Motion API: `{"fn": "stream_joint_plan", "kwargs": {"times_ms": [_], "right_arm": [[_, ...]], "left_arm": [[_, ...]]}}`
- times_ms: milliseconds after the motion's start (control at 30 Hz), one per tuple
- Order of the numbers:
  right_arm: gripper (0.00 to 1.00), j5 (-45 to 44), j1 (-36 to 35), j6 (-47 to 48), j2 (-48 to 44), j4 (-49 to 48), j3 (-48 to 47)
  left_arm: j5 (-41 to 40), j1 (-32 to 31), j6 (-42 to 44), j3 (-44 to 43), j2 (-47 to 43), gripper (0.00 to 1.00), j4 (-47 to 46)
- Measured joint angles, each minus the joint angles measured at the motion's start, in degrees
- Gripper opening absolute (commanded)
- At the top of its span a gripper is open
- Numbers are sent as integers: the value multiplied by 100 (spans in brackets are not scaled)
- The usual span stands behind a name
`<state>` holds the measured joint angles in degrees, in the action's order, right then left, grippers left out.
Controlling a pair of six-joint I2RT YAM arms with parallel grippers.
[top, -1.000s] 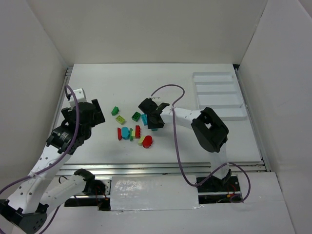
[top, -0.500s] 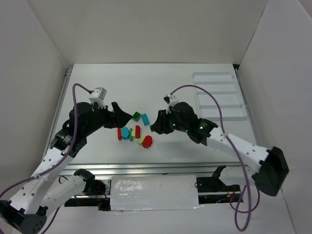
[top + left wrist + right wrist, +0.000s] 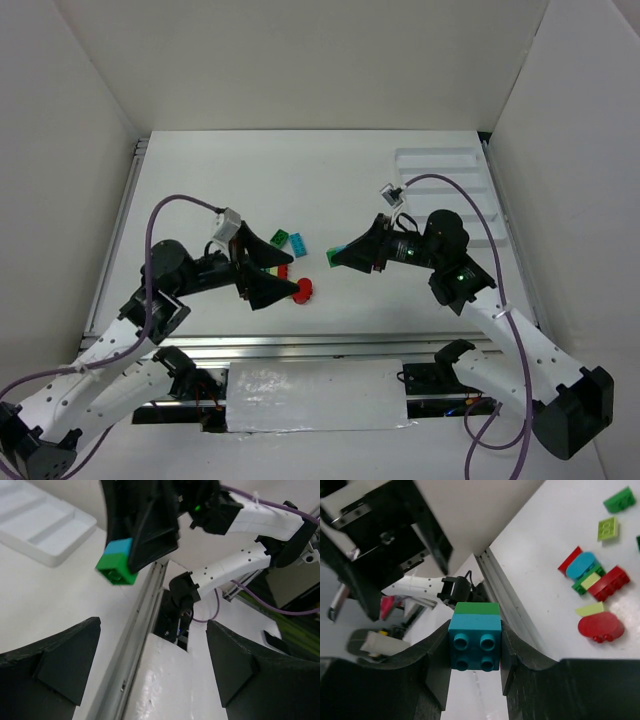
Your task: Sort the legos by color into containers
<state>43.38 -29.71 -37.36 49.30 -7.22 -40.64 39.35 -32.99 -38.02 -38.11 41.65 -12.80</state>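
Note:
A green brick is stuck to the cyan brick in my right gripper (image 3: 475, 636), so the robot's left gripper should take hold of the green end (image 3: 333, 258) and pull the pair apart before sorting.
My right gripper (image 3: 334, 258) is shut on a cyan brick with a green brick stuck to it (image 3: 475, 636) and holds them in the air, right of the pile. The pair also shows in the left wrist view (image 3: 117, 562). My left gripper (image 3: 289, 272) is open and empty, high over the lego pile, facing the right gripper. Loose legos lie on the table: a green one (image 3: 279, 238), a cyan one (image 3: 297, 243), a rounded red one (image 3: 303, 290). The right wrist view shows more: red (image 3: 607, 582), rounded cyan (image 3: 580, 565), yellow-green (image 3: 607, 528), green (image 3: 619, 500). The white tray (image 3: 450, 235) lies at the far right.
The tray's four compartments hold nothing that I can see; it also shows in the left wrist view (image 3: 30, 540). A metal rail (image 3: 330, 345) runs along the table's near edge. White walls enclose the table on three sides. Purple cables loop off both arms.
My right gripper has drawn back to the right from the pile with the cyan and green bricks. My left gripper has swung right and up over the pile, hiding part of it.

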Motion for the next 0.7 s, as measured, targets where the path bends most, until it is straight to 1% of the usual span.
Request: {"fn": "stream_joint_plan", "kwargs": {"times_ms": [100, 167, 233, 333, 400, 467, 533, 700], "right_arm": [[0, 87, 125, -658, 282, 50, -4], [0, 103, 125, -1008, 332, 111, -20], [0, 87, 125, -1283, 332, 251, -122], [0, 33, 125, -1532, 323, 483, -417], [0, 55, 125, -1661, 284, 531, -564], [0, 136, 125, -1794, 251, 514, -640], [0, 247, 125, -1930, 229, 507, -656], [0, 391, 109, -2031, 223, 636, -662]], "left_arm": [[-564, -345, 664, 13, -282, 100, -48], [-940, -514, 1088, 101, -350, 100, -273], [-1397, -800, 1611, 136, -208, 100, -474], [-2140, -1320, 2524, 66, 313, 99, -511], [-2446, -1624, 2924, -9, 691, 99, -518], [-2715, -1829, 3329, -9, 874, 99, -498], [-2889, -1952, 3663, -15, 927, 100, -527], [-3270, -2262, 4166, -210, 994, 99, -636]]}}
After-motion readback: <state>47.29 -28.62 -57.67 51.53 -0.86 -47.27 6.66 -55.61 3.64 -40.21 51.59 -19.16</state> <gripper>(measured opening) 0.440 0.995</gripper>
